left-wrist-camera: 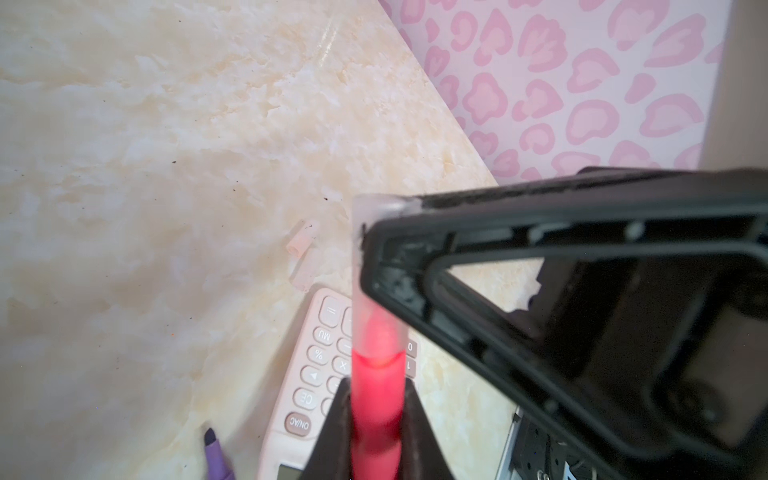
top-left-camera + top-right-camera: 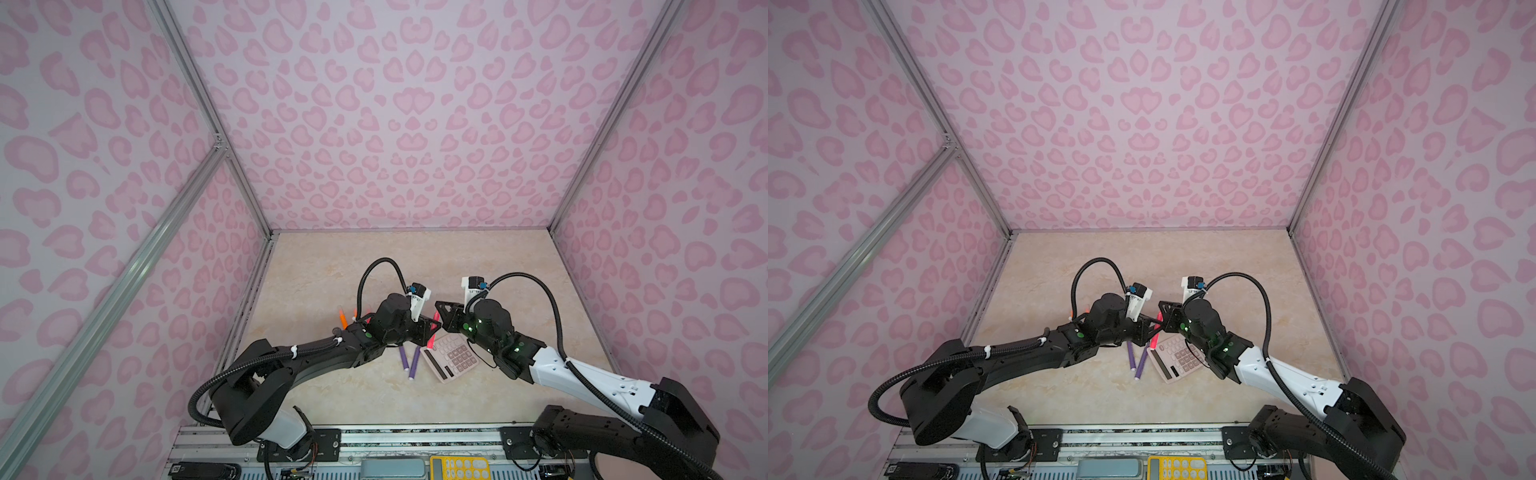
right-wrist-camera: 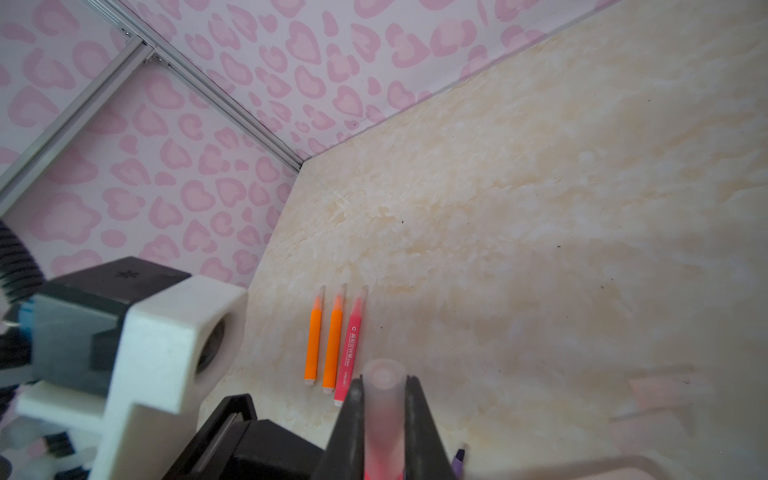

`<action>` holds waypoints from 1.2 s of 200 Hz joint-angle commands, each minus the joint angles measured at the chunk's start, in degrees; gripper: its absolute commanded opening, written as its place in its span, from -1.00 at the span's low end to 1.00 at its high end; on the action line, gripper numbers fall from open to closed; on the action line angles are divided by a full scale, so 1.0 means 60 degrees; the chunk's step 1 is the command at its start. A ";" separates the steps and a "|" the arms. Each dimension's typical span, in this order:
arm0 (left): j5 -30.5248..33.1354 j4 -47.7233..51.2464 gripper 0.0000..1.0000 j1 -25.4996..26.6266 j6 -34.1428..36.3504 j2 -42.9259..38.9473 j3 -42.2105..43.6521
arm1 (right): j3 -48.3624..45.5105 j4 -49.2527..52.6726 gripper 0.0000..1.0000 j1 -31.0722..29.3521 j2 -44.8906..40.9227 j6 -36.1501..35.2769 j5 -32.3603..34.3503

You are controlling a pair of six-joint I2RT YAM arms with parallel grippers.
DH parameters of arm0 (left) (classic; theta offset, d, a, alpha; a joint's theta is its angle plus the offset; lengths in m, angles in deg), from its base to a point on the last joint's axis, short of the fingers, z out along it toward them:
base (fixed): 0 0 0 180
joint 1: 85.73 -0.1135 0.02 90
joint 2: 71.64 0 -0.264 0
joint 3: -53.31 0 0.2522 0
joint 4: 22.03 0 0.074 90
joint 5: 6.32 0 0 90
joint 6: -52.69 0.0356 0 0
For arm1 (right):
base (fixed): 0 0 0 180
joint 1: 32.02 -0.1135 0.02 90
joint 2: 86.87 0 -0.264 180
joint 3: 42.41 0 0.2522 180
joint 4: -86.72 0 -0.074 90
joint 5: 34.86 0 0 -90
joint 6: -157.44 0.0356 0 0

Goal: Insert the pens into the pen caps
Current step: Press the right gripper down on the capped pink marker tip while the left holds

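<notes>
The clear cap already sits over the pink-red pen's tip, so next my right gripper releases the cap's side, closes and presses the cap's top end down.
My left gripper is shut on a pink-red pen. The pen's tip sits inside a clear pen cap, and my right gripper is shut on that cap. In both top views the two grippers meet above the table's middle. Two orange pens and another pink-red pen lie side by side, each seemingly with a clear cap on its tip. Two purple pens lie near the front. Two loose caps rest on the table.
A pink calculator lies under the grippers, right of the purple pens. The marble-patterned table is walled in by pink patterned panels on three sides. A metal rail runs along the front edge.
</notes>
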 commanded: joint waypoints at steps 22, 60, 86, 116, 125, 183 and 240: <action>0.0908 -0.0610 -0.93 -0.0091 -0.0052 -0.0242 0.0043 | -0.0042 -0.0002 -0.30 -0.0055 -0.0308 -0.0306 -0.0543; 0.1067 -0.0250 -0.93 0.0159 0.0195 -0.0059 -0.0244 | 0.0379 0.0468 0.42 0.0061 -0.0341 -0.0700 -0.0308; 0.1129 -0.0208 -0.93 0.0317 0.0293 0.0035 -0.0324 | 0.0787 0.1332 0.58 0.0326 -0.0394 -0.0778 -0.0146; 0.1336 -0.0077 -0.94 0.0570 0.0538 0.0003 -0.0439 | 0.0589 0.1234 0.38 0.0972 -0.0543 -0.0500 -0.0496; 0.1495 0.0025 -0.94 0.0679 0.0631 0.0021 -0.0518 | 0.0603 0.1271 0.31 0.1127 -0.0539 -0.0469 -0.0657; 0.2164 0.0605 -0.94 0.1281 0.1193 0.0260 -0.1003 | 0.0683 0.1232 0.09 0.1280 -0.0471 -0.0524 -0.1057; 0.2154 0.0755 -0.94 0.1330 0.1282 0.0378 -0.1159 | 0.0818 0.1349 -0.40 0.1286 -0.0281 -0.0571 -0.1157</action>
